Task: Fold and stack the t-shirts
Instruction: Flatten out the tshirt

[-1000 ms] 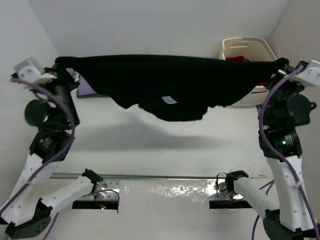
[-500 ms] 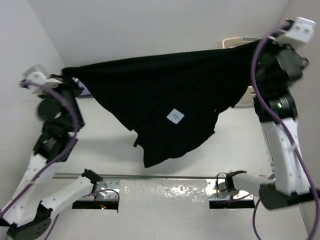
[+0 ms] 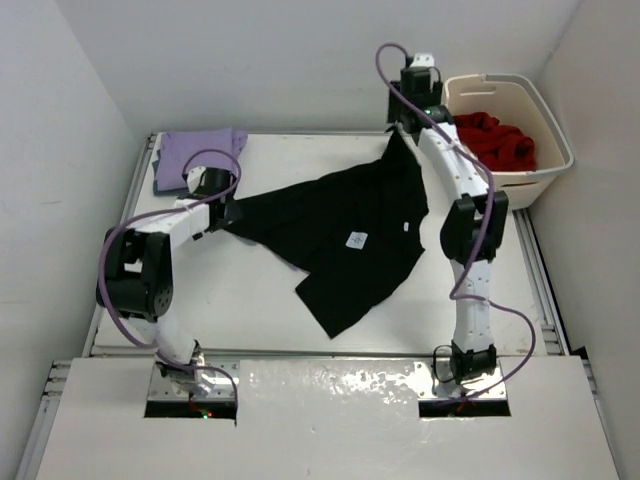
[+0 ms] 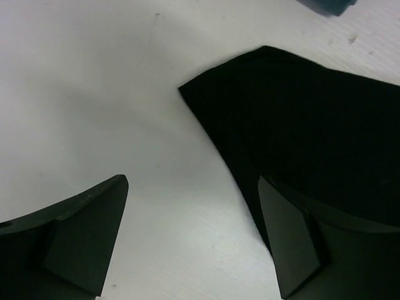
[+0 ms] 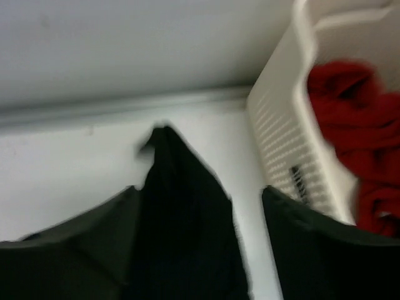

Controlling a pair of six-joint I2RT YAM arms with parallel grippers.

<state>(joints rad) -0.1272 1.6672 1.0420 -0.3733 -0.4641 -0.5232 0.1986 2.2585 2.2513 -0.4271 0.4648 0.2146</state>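
My left gripper should help spread the black t-shirt before folding by taking its near edge [image 3: 285, 256], because the t-shirt lies slanted and narrows to a point [image 3: 243, 216] by my left gripper.
The black t-shirt [image 3: 345, 232] lies spread on the table with a small white label facing up. My left gripper [image 3: 226, 207] sits at its left corner, open; in the left wrist view that black corner [image 4: 300, 125] lies flat ahead of the spread fingers [image 4: 81, 237], gripper [image 4: 192, 187] holding nothing. My right gripper [image 3: 404, 132] hovers open over the shirt's far tip; the black tip [image 5: 181, 212] lies on the table between its parted jaws, gripper [image 5: 200, 194]. A folded lavender t-shirt [image 3: 200, 155] rests at the back left. The red t-shirt [image 3: 495, 140] is bunched in the basket.
The cream laundry basket [image 3: 548, 125] stands at the back right, its slotted wall [image 5: 281, 131] close to my right gripper. A teal-blue cloth edge [image 4: 328, 5] shows beyond the black corner. White walls enclose the table on three sides.
The black t-shirt, held stretched in the air by both shut grippers, has been swung down onto the table. Both grippers have opened and let go of it.
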